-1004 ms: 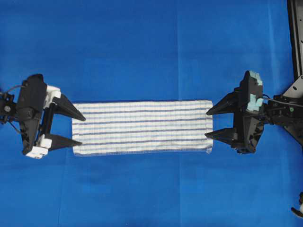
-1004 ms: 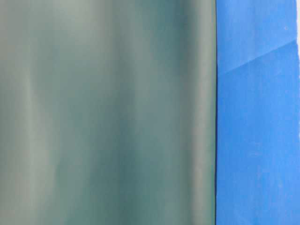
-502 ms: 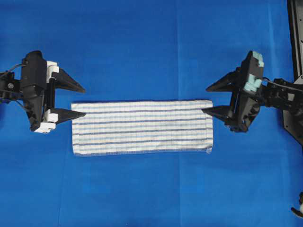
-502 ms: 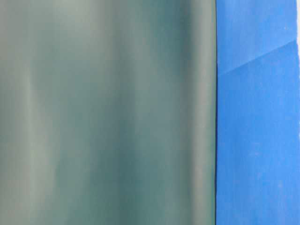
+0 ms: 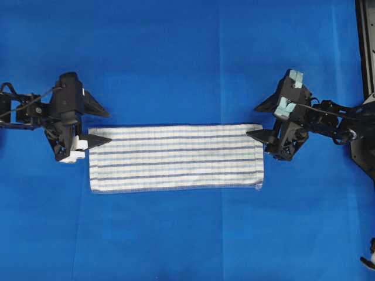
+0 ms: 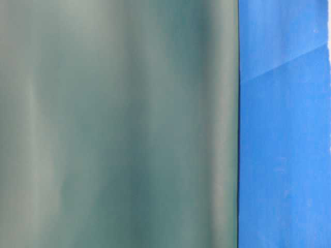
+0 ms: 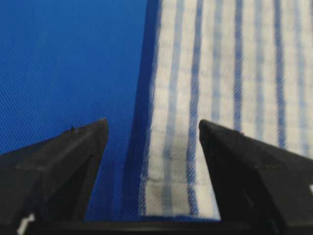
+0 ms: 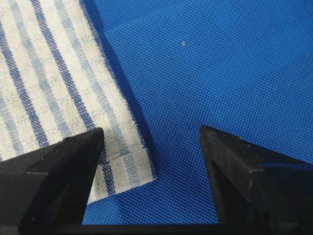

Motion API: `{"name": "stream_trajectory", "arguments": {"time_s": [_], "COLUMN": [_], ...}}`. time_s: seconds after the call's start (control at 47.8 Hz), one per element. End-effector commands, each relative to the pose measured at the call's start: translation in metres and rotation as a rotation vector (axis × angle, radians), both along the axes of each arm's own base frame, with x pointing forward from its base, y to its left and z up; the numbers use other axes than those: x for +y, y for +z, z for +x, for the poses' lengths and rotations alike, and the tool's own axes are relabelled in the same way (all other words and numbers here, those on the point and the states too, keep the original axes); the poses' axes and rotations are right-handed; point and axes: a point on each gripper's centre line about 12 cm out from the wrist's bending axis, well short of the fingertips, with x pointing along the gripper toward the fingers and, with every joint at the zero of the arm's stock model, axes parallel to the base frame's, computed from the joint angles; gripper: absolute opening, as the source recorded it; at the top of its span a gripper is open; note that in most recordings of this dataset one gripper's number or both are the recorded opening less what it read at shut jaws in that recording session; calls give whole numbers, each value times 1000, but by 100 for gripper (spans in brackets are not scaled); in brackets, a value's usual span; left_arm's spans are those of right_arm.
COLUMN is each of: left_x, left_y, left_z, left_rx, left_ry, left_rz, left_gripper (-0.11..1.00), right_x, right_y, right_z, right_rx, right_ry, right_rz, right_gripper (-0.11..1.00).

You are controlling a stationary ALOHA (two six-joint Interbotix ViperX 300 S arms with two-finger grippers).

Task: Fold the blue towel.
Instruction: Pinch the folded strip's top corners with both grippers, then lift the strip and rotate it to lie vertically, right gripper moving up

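Observation:
I expect the blue-striped white towel (image 5: 176, 158) to bend and bunch into a narrower piece of cloth when I lift it by its corners, because the towel's thin far edge (image 5: 176, 125) is slightly wavy.
The towel (image 5: 176, 157), white with thin blue stripes, lies flat as a long strip on the blue table covering (image 5: 187, 58). My left gripper (image 5: 101, 125) is open at the towel's far left corner; in the left wrist view (image 7: 152, 131) one finger is over the cloth (image 7: 220, 73) and the other over bare covering. My right gripper (image 5: 256, 120) is open at the towel's far right corner; in the right wrist view (image 8: 151, 132) the corner (image 8: 122, 156) lies between the jaws. Neither gripper holds anything.
A dark arm base and rail (image 5: 366, 47) stand along the right edge. The table-level view shows only a blurred grey-green surface (image 6: 119, 124) and a strip of blue covering (image 6: 284, 129).
Both grippers have moved from the towel's short ends up to its far corners and dropped lower. The towel has not moved.

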Motion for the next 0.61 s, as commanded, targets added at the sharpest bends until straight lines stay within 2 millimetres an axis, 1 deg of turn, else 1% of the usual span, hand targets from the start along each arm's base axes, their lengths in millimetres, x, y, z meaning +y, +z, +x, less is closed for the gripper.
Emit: {"name": "stream_trajectory", "arguments": {"time_s": [0.0,0.042,0.126,0.251,0.293,0.314,0.356,0.418,0.586], "left_x": [1,1,1,1,1,1,1,1,1], "left_y": [-1,-4,-7,-9,-9,-8,-8,-8,-6], "left_z": [5,5,4,3,3,3,3,4,5], "left_rx": [-6,6,16,25,26,26,28,31,32], "left_ry": [6,9,19,26,26,26,26,26,25], "left_rz": [-2,-6,-17,-26,-26,-26,-26,-26,-26], "left_gripper": [65,60,39,10,3,1,1,1,1], "right_x": [-1,0,4,10,12,12,13,13,13], "right_y": [4,3,3,2,2,2,2,2,3], "right_z": [6,6,6,5,6,5,6,6,7], "right_rx": [-21,-19,-16,-8,-7,-7,-6,-7,-16], "right_ry": [-6,-3,13,40,50,50,52,53,49], "right_rz": [-3,-3,-1,-3,-2,-2,-1,-2,-2], "right_gripper": [79,77,67,36,26,22,12,3,3]}}
